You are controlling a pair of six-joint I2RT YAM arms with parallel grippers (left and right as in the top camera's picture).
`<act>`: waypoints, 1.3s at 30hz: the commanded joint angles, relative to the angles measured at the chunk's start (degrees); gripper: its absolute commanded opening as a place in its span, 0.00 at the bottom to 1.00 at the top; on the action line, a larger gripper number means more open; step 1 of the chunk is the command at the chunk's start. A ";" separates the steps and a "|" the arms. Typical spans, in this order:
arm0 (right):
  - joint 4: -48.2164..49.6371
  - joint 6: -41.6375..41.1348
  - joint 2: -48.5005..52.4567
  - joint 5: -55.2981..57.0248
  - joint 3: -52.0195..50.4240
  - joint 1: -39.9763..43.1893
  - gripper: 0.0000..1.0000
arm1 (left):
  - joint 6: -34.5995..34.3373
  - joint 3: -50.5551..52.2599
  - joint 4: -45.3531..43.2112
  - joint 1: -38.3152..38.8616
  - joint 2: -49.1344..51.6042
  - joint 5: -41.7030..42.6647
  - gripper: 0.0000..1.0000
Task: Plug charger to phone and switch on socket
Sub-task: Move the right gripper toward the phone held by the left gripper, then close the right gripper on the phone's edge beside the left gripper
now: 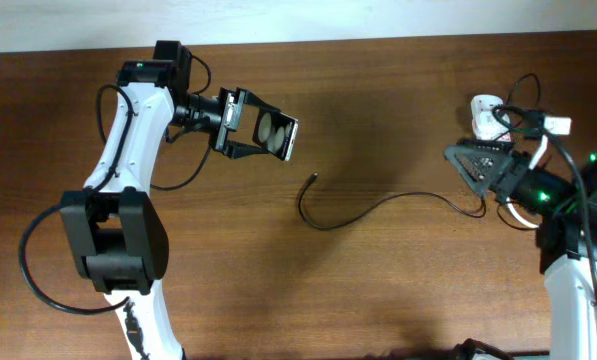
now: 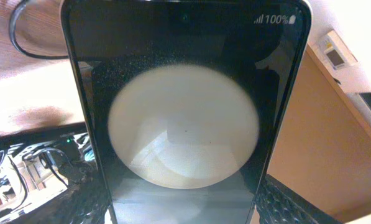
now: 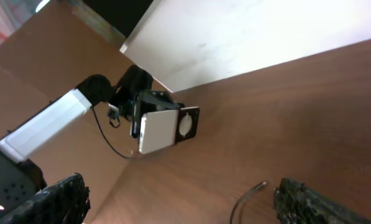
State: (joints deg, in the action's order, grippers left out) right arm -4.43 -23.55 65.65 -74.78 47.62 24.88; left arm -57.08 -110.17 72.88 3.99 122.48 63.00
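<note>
The phone's loose end [image 1: 289, 141] sticks out clear of my left gripper, so my open right gripper keeps moving toward the phone until its fingers straddle that end of the phone.
My left gripper [image 1: 261, 130] is shut on the phone [image 1: 275, 134] and holds it above the table at the back left. In the left wrist view the phone [image 2: 185, 93] fills the frame between the fingers [image 2: 185, 214], its face lit with a big white round spot and "100%". The charger [image 1: 378, 205] lies on the table, its connector tip [image 1: 313, 178] free and pointing toward the phone. My right gripper [image 1: 470, 160] is open and empty above the cable's right end. The right wrist view shows the tip [image 3: 260, 185] close to the right finger, with the jaws [image 3: 179, 208] apart. The socket [image 1: 486, 115] is mostly hidden under the right arm.
The brown wooden table [image 1: 378, 290] ends at a pale wall along the back. A white plug [image 1: 556, 125] and black arm wires lie by the socket at the far right. The left arm's own black cable loops at the front left [image 1: 38, 280].
</note>
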 commanded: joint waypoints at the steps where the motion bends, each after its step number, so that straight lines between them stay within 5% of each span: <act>1: -1.40 1.01 -0.02 4.44 3.06 -3.39 0.99 | -0.79 -1.53 0.09 -0.42 -0.02 0.61 0.00; 9: -34.42 19.19 -0.02 29.75 11.67 -12.70 0.99 | -0.81 -1.53 0.09 -0.42 -0.02 -2.05 0.00; 20: -35.23 12.68 3.10 28.89 12.79 -18.29 1.00 | -6.67 -1.53 0.07 -0.35 -0.02 -17.79 0.00; 26: -25.66 0.90 13.70 28.92 12.79 -28.06 0.83 | -9.35 -1.53 0.07 -0.28 -0.02 -23.52 0.00; 39: 9.31 -23.56 34.29 32.89 12.79 -48.41 0.82 | -9.33 -1.53 0.11 1.07 -0.02 -31.63 0.00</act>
State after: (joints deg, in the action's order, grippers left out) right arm 2.31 -42.57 97.71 -44.82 59.79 -21.37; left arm -65.84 -110.17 72.86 4.71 122.48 31.64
